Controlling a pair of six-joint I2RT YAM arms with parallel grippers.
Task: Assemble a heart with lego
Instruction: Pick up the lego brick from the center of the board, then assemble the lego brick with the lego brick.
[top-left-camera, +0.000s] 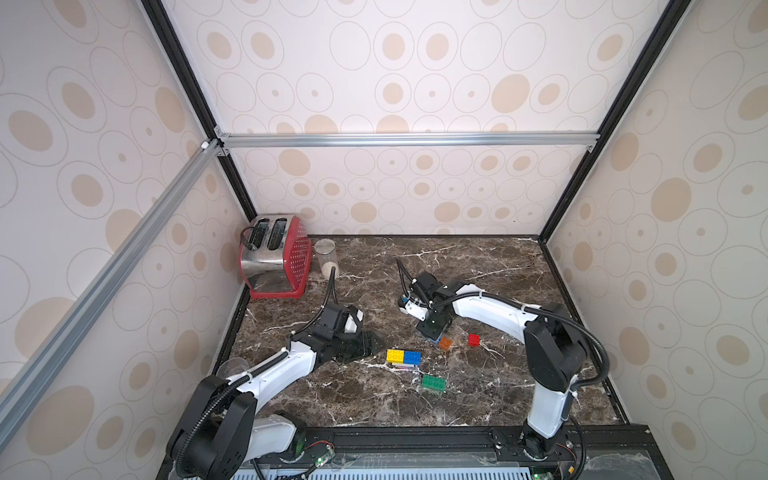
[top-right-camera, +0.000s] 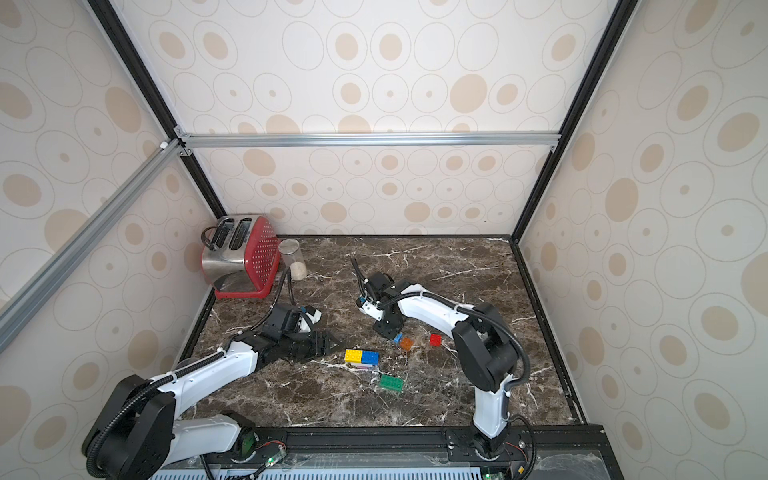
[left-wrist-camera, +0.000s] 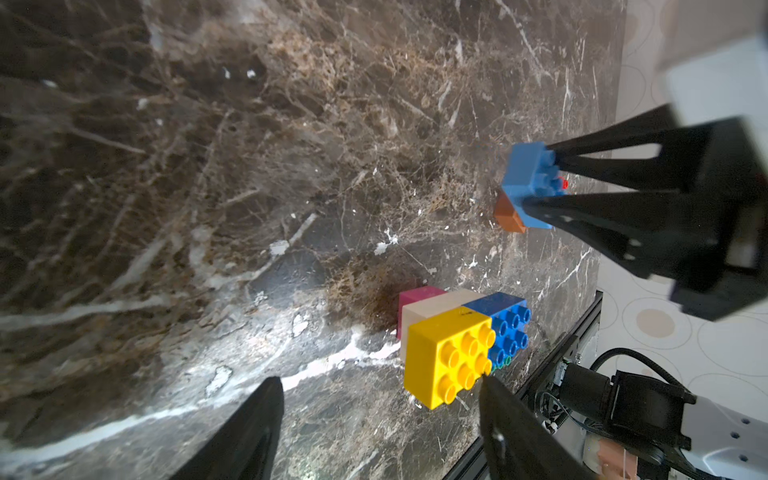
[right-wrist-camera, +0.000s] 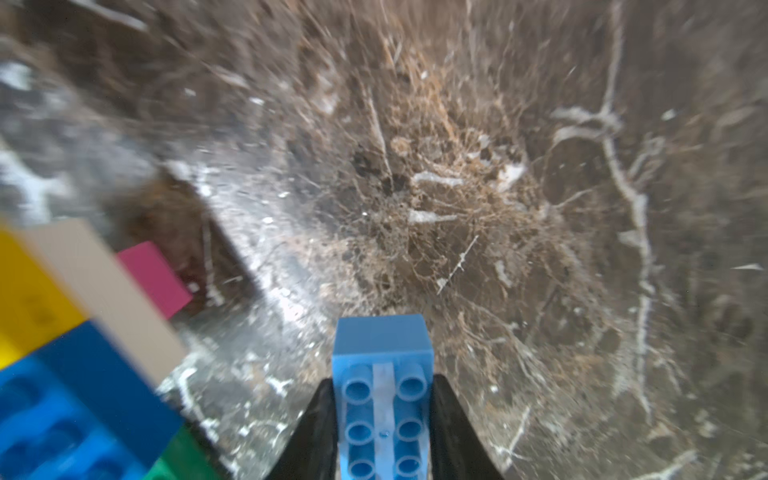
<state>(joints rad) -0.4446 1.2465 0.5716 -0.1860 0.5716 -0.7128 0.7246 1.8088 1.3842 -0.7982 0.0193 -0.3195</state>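
The heart's stack is lying unheld, so my left gripper should keep the yellow brick still while my right gripper pushes the light blue brick onto the dark blue brick.
The heart's stack lies mid-table: a yellow brick and a dark blue brick on a white brick and a pink brick. My left gripper stands open just left of it, holding nothing. My right gripper is shut on a light blue oblong brick, held just above the table beside the orange brick. The red brick and the green brick lie loose.
A red and steel toaster and a glass jar stand at the back left corner. A clear glass sits by the left wall near my left arm. Patterned walls enclose the marble table on three sides.
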